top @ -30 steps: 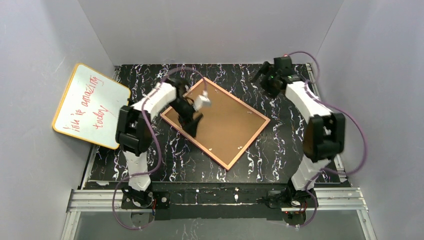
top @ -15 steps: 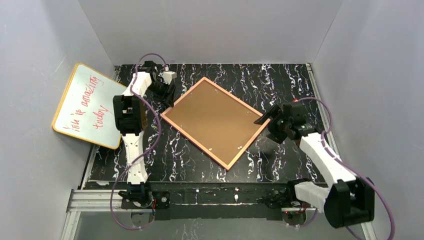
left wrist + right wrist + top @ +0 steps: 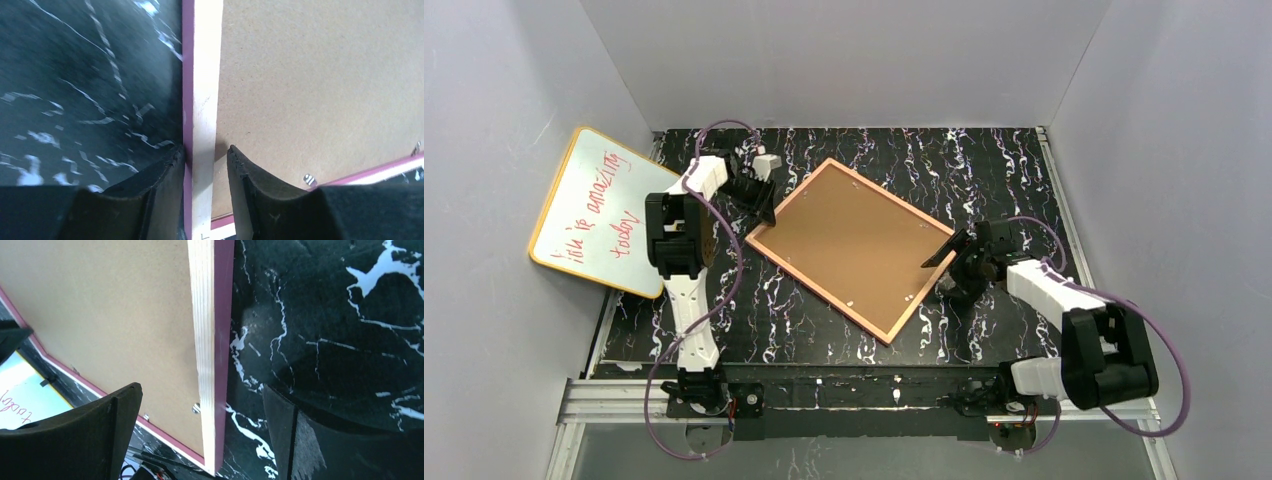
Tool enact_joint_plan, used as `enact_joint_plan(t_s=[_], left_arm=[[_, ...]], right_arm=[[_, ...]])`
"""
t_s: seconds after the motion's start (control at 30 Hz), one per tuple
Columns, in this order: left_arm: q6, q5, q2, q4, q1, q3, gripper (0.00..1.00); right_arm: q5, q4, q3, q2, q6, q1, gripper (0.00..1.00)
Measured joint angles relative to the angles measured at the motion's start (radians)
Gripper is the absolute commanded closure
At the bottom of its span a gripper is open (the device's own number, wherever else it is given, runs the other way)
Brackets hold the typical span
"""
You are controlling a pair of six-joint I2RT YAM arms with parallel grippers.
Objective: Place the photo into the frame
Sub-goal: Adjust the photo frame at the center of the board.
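The pink frame (image 3: 821, 294) lies crooked, so next I turn it square before my right gripper reaches the metal tab (image 3: 805, 193) by the rail my left gripper steadies.
The pink frame (image 3: 819, 287) lies face down and askew in the middle of the table, with a brown backing board (image 3: 854, 240) filling it. The photo is hidden. My left gripper (image 3: 762, 202) sits at the frame's left corner. In the left wrist view its jaws (image 3: 205, 150) straddle the pale rail (image 3: 202, 75): the left finger (image 3: 160, 185) touches the pink side, and a thin gap remains at the right one. My right gripper (image 3: 944, 265) stands wide open at the right corner, its fingers either side of the rail (image 3: 210, 330) without touching it.
A yellow-rimmed whiteboard (image 3: 604, 210) with red writing leans against the left wall. Grey walls close in the black marbled table (image 3: 984, 160) on three sides. Small metal tabs (image 3: 309, 178) hold the backing board.
My left arm left the middle of the board for the frame's left corner, its jaws narrowing round the rail. My right arm swung from the back right down to the right corner.
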Motion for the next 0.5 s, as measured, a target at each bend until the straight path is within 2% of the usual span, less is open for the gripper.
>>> enact_joint_plan(t_s=[0.27,0.5], left_arm=[[0.073,0.108,-0.14,-0.016,0.007,-0.259,0.63],[0.18,0.199,-0.244,-0.119,0.016,-0.469,0.52]], right_arm=[[-0.002,0.065,0.021,0.095,-0.012,-0.007,0.01],[0.044,0.054,0.132,0.204,-0.08,-0.088,0.01]])
